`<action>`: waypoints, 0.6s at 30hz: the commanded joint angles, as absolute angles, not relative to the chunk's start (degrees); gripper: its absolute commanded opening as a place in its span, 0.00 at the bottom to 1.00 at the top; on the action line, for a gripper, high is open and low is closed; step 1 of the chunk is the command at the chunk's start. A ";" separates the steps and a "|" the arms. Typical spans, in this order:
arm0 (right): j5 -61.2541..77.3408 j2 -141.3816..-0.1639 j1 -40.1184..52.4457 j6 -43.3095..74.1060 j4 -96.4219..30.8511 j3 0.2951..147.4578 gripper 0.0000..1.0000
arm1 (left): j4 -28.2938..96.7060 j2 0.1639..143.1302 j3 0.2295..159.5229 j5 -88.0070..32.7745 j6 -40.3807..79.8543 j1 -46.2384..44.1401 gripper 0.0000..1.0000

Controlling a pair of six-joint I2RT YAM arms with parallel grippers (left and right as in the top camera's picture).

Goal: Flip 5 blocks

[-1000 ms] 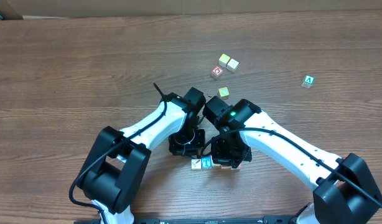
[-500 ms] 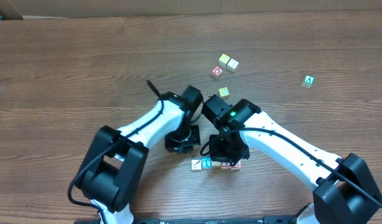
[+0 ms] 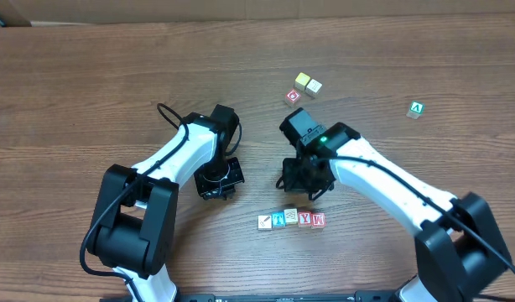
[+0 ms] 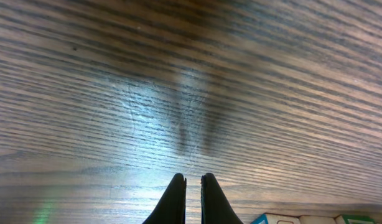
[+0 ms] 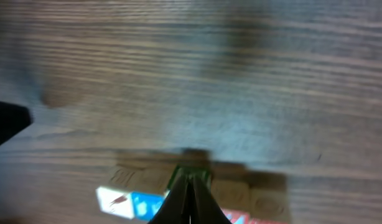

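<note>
The robot's right gripper is behind the row's middle [image 3: 291, 216], so it should rise clear and move to the red-printed end [image 3: 320, 220] before both grippers push the row together.
Five small letter blocks lie in a row near the front of the table: a white one with a dark mark [image 3: 264, 221], a teal one [image 3: 278, 219], a pale one [image 3: 291, 217] and two red-printed ones [image 3: 304, 219] [image 3: 319, 220]. My left gripper [image 3: 220, 186] hovers to the left of the row, shut and empty. In the left wrist view its fingertips [image 4: 193, 180] nearly meet over bare wood, and the teal block [image 4: 265, 219] peeks in at the bottom edge. My right gripper [image 3: 306, 186] hangs just behind the row, shut and empty. The right wrist view is blurred, with the gripper [image 5: 190, 182] lined up with the pale block [image 5: 116, 200].
At the back stand two plain yellow and cream cubes [image 3: 301, 80] [image 3: 314, 86] with a red-printed cube [image 3: 293, 97] beside them. A green "A" cube [image 3: 416, 109] lies far right. The two arms are apart, with bare wood [image 3: 257, 180] between them.
Both grippers have drawn back from the row, the left one sliding away to the left and the right one moving toward the back. All five blocks are now uncovered.
</note>
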State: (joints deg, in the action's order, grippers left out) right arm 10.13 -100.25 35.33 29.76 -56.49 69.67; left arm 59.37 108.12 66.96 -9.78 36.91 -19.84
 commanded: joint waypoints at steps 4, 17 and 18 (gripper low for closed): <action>13.63 -105.73 34.83 23.66 -56.25 69.80 0.04 | 59.35 108.64 66.48 -9.21 35.81 -19.88 0.04; 18.15 -107.66 36.73 20.95 -56.69 68.47 0.04 | 58.65 108.64 66.48 -9.21 35.79 -19.88 0.04; 18.17 -107.72 37.12 20.95 -57.10 68.45 0.04 | 58.63 108.64 66.48 -9.21 35.79 -19.88 0.04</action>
State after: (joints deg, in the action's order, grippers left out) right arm 17.02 -107.46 36.03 21.93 -56.71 69.28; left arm 58.74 108.12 66.96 -9.78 36.91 -19.84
